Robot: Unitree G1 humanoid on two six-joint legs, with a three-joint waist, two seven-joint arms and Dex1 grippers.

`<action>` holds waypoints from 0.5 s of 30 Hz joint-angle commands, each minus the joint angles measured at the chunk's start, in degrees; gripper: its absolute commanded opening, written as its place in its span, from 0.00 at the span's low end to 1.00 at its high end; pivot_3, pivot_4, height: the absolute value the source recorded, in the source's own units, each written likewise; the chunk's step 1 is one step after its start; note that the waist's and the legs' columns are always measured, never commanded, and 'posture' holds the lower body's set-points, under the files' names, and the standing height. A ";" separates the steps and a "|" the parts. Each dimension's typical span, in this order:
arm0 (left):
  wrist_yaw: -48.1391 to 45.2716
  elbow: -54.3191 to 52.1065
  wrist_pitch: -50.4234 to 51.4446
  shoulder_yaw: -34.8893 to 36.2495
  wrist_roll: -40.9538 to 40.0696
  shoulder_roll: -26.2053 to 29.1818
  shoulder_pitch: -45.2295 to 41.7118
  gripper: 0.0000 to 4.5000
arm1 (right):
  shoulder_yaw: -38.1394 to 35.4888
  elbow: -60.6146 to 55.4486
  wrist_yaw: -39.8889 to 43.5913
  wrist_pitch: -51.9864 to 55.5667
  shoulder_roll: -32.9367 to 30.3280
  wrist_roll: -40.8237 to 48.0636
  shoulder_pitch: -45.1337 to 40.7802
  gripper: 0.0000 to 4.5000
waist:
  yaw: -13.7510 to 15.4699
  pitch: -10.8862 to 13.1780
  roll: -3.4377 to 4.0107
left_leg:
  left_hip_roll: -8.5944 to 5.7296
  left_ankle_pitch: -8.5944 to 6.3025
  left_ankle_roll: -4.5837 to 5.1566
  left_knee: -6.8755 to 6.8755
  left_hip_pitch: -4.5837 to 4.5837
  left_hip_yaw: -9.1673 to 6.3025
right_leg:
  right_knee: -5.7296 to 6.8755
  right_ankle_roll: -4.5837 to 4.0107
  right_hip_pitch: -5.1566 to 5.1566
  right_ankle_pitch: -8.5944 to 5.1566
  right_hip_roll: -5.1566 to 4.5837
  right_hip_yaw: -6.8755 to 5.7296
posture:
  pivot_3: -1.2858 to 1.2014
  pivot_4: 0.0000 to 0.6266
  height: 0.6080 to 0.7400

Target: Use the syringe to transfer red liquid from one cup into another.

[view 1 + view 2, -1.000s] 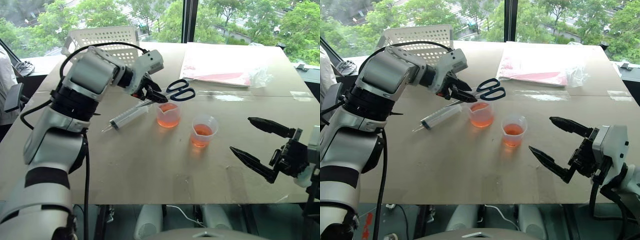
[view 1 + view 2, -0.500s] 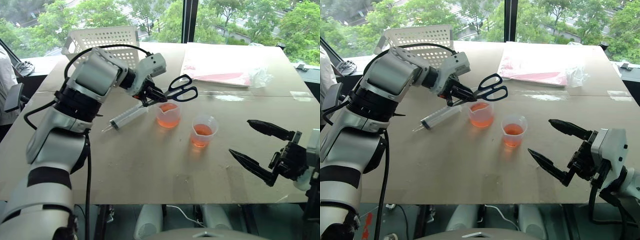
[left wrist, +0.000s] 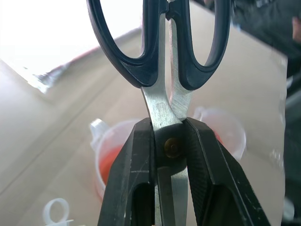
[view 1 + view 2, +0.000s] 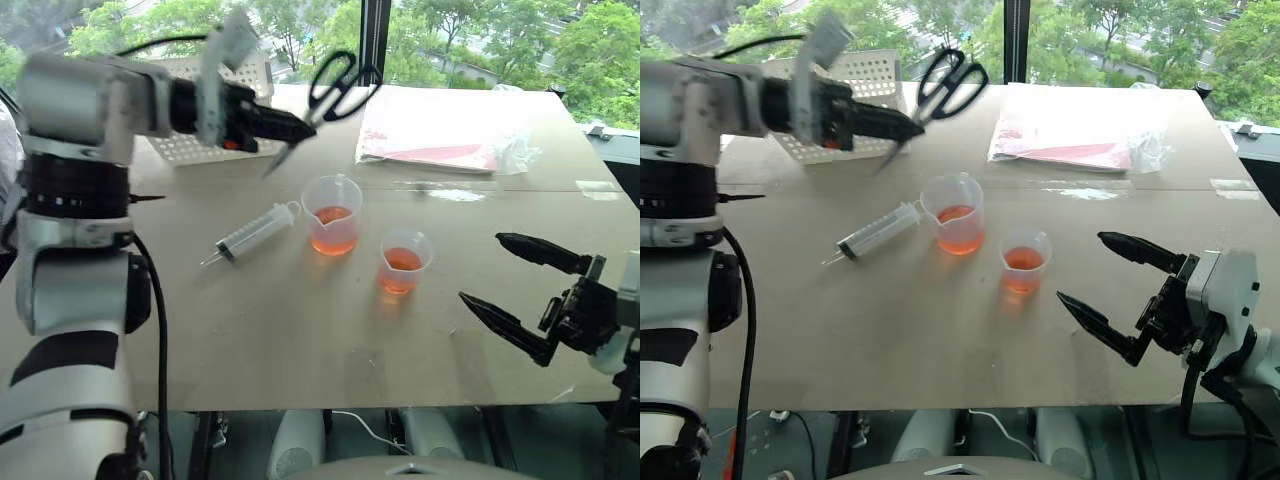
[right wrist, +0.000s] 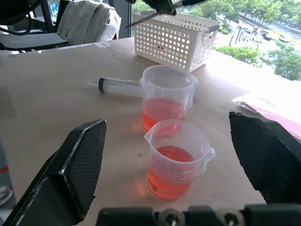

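The tabletop [image 4: 176, 232] beside the syringe is open and the scissors [image 4: 322, 107] are clamped at their pivot, so my left gripper keeps lowering them and lets go of them there.
The syringe [image 4: 250, 232] lies flat on the table, left of the taller spouted cup [image 4: 332, 215]. The shorter cup [image 4: 404, 262] stands just right of it and nearer to me. Each cup holds red liquid [image 4: 333, 238] in its lower part. My left gripper [image 4: 298, 128] is raised high over the table's far left and is shut on black-handled scissors [image 4: 338, 82], its fingers [image 3: 136, 169] clamped at the pivot, handles pointing up and away. My right gripper [image 4: 482, 268] hovers open and empty to the right of the cups, near the front edge.
A white perforated basket [image 4: 865, 70] stands at the back left, under the raised left arm. A clear bag with a pink-red folder [image 4: 440, 140] lies at the back right. Bare tabletop [image 4: 300, 330] stretches in front of the cups.
My left gripper shut on the scissors lying across the top of the taller cup and lifted them up, off the cup. Syringe, cups and right gripper stayed put.
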 commanded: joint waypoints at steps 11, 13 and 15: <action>3.46 27.92 -30.88 7.05 10.68 14.41 22.13 0.08 | 3.67 4.36 6.35 -0.69 -2.51 5.33 -10.15 1.00 | 0.55 0.09 -0.61 | 0.07 0.00 0.00 0.06 -0.04 -0.04 | 0.10 -0.23 -0.02 0.14 -0.02 -0.16 | 0.52 0.24 1.00; 3.95 33.42 -34.02 6.61 12.37 14.32 21.22 0.08 | 3.54 4.26 6.49 -0.59 -2.74 6.25 -11.03 1.00 | 1.10 0.01 -0.74 | 0.05 0.00 0.00 0.07 -0.07 -0.02 | 0.02 -0.25 0.00 0.13 -0.10 -0.17 | 0.52 0.24 1.00; 3.93 37.72 -37.15 5.94 14.18 14.08 21.20 0.08 | 3.47 3.75 6.52 0.04 -3.48 7.52 -11.99 1.00 | 1.28 0.00 -0.75 | 0.01 -0.01 0.01 0.07 -0.12 0.00 | -0.05 -0.25 0.01 0.14 -0.17 -0.17 | 0.52 0.24 1.00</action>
